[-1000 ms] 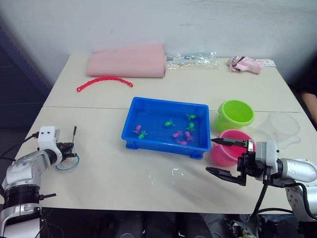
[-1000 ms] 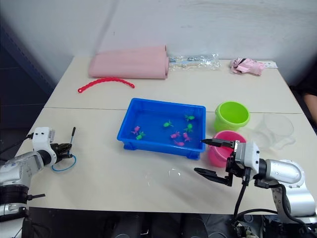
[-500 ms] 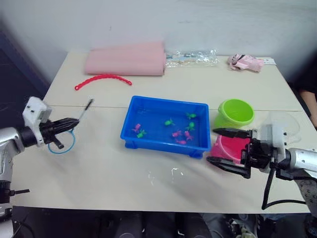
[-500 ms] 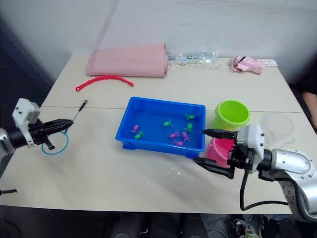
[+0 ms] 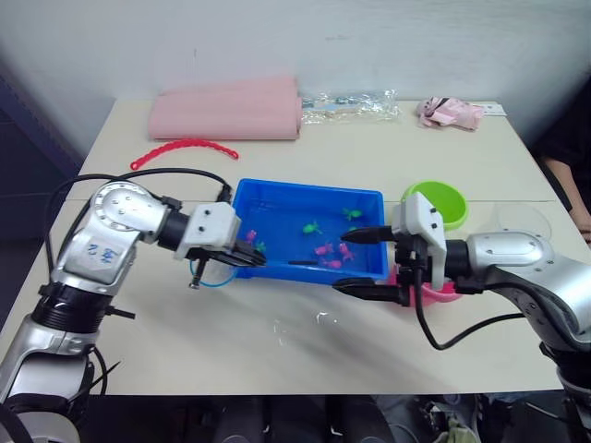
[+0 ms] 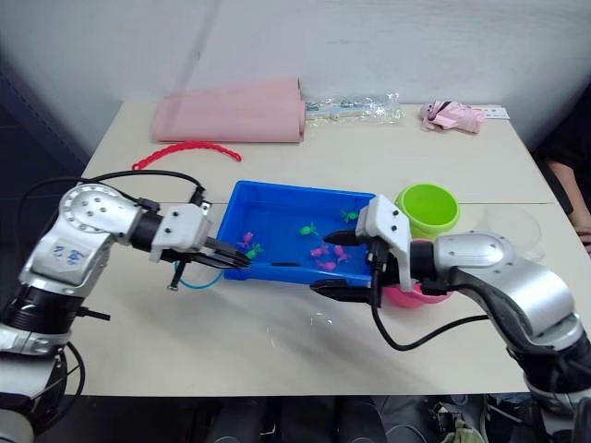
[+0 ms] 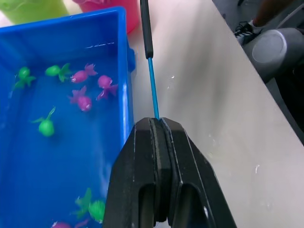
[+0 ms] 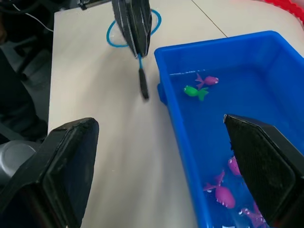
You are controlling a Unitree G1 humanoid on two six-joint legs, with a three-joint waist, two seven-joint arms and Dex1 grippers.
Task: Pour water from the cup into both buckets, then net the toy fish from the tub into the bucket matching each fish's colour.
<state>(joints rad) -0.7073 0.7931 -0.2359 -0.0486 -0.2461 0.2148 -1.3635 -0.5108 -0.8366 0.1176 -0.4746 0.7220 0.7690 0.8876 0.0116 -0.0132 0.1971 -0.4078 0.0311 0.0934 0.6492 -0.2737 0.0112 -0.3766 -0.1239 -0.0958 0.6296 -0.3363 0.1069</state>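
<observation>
I expect the toy fish point(image 5: 312, 227) to drift to new spots when I scoop with the net, since they lie loose and scattered in the tub's water point(image 5: 277, 214).
The blue tub point(image 5: 305, 192) holds water with several green and pink toy fish point(image 5: 326, 249). My left gripper point(image 5: 249, 259) is at the tub's front left corner, shut on the net's thin stick point(image 7: 153, 90). The net's blue hoop point(image 5: 211, 275) hangs over the table behind the gripper, and the dark handle end point(image 5: 305, 264) points along the tub's front wall. My right gripper point(image 5: 357, 262) stands open at the tub's front right corner, holding nothing. It partly hides the pink bucket point(image 5: 436, 292). The green bucket point(image 5: 445, 199) and the clear cup point(image 5: 523, 223) stand to the right.
A rolled pink cloth point(image 5: 226, 109), a clear plastic bag point(image 5: 351, 100) and a small pink item point(image 5: 448, 111) lie along the table's far edge. A red beaded strip point(image 5: 180, 148) lies at the far left. A person point(image 5: 571, 157) is at the right table edge.
My left arm has swung right with the net, from the table's left side to the tub's front left corner. The right gripper moved left to the tub, still open.
</observation>
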